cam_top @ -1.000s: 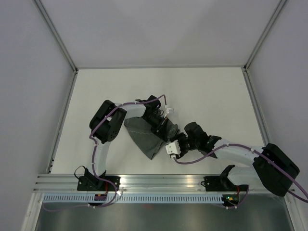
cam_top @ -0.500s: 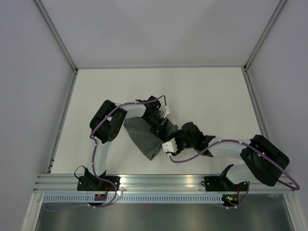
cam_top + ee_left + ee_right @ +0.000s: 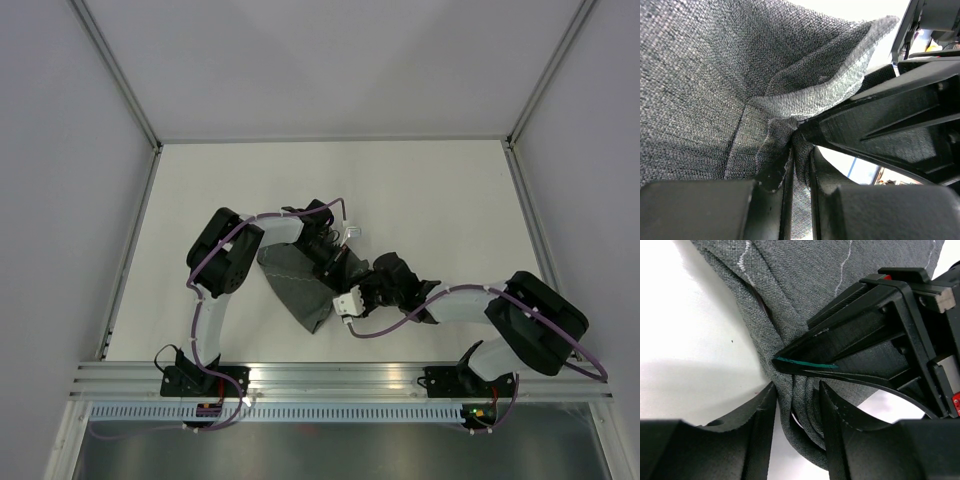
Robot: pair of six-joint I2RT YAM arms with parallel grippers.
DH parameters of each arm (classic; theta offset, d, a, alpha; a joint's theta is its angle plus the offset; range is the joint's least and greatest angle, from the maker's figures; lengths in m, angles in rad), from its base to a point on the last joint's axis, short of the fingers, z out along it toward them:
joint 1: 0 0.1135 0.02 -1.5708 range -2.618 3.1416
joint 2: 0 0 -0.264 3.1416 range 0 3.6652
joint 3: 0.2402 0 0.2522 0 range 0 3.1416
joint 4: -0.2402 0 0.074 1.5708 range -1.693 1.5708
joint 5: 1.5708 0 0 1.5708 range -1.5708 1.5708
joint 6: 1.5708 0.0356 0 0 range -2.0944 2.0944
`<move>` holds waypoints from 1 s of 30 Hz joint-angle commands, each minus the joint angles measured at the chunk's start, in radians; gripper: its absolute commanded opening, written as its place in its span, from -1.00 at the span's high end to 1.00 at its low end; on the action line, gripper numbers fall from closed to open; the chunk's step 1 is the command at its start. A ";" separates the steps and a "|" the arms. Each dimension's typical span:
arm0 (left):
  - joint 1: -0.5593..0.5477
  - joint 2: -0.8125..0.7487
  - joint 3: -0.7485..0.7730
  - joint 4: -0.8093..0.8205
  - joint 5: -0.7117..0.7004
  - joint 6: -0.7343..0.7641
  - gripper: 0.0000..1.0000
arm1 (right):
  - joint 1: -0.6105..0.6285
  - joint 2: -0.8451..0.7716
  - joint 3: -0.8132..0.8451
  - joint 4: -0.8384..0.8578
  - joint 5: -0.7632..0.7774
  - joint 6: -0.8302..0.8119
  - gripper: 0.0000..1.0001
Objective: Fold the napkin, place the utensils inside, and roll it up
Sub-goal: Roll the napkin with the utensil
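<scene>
Next, I open my left gripper, back away and grip the bundle nearer its near end [image 3: 322, 315], because both grippers crowd the same part of the rolled bundle [image 3: 795, 385].
The dark grey napkin [image 3: 297, 286] lies bunched and partly rolled on the white table, between my two grippers. My left gripper [image 3: 334, 257] is at its far right corner, shut on a pinched fold of the cloth [image 3: 801, 165]. My right gripper [image 3: 367, 291] is at the napkin's right edge. Its fingers [image 3: 762, 412] press both sides of the rolled bundle [image 3: 796, 405], just below the left gripper's fingers [image 3: 850, 340]. The utensils are hidden; only a thin pale edge shows inside the folds, and I cannot tell what it is.
The white table [image 3: 450, 200] is fenced by grey walls and aluminium rails [image 3: 330, 375] along the near edge. Both arms crowd together over the table's middle, the fingers nearly touching.
My right arm has swung left and in toward the napkin, bringing its gripper onto the napkin's right edge. The left arm and the napkin have hardly moved.
</scene>
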 commanded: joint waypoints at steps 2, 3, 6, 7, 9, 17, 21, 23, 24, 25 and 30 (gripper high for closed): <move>0.008 0.037 0.018 -0.056 -0.019 0.053 0.95 | 0.007 0.029 0.018 0.008 -0.005 -0.034 0.14; 0.008 0.037 0.021 -0.057 -0.019 0.056 0.95 | 0.007 0.031 0.020 0.005 -0.004 -0.039 0.18; 0.011 0.028 0.021 -0.064 -0.014 0.072 0.95 | 0.007 0.045 0.031 -0.036 0.005 -0.067 0.37; 0.013 0.025 0.021 -0.065 -0.013 0.076 0.95 | 0.007 0.049 0.037 -0.060 0.008 -0.071 0.50; 0.016 0.017 0.020 -0.070 -0.011 0.087 0.95 | 0.008 0.054 0.044 -0.096 0.021 -0.090 0.58; 0.044 -0.061 0.038 -0.068 -0.051 0.090 0.52 | 0.007 0.037 0.077 -0.281 0.102 -0.087 0.97; 0.057 -0.109 0.061 -0.065 -0.067 0.081 0.28 | 0.008 0.016 0.074 -0.354 0.145 -0.068 0.99; 0.061 -0.127 0.073 -0.065 -0.065 0.078 0.17 | 0.007 0.002 0.067 -0.381 0.169 -0.057 0.99; 0.062 -0.133 0.076 -0.067 -0.063 0.078 0.14 | 0.008 -0.003 0.066 -0.389 0.177 -0.051 0.99; 0.062 -0.138 0.082 -0.065 -0.080 0.075 0.13 | 0.008 -0.009 0.063 -0.395 0.188 -0.045 0.99; 0.077 -0.185 0.060 -0.016 -0.227 0.001 0.15 | 0.014 -0.006 0.109 -0.498 0.257 0.050 0.99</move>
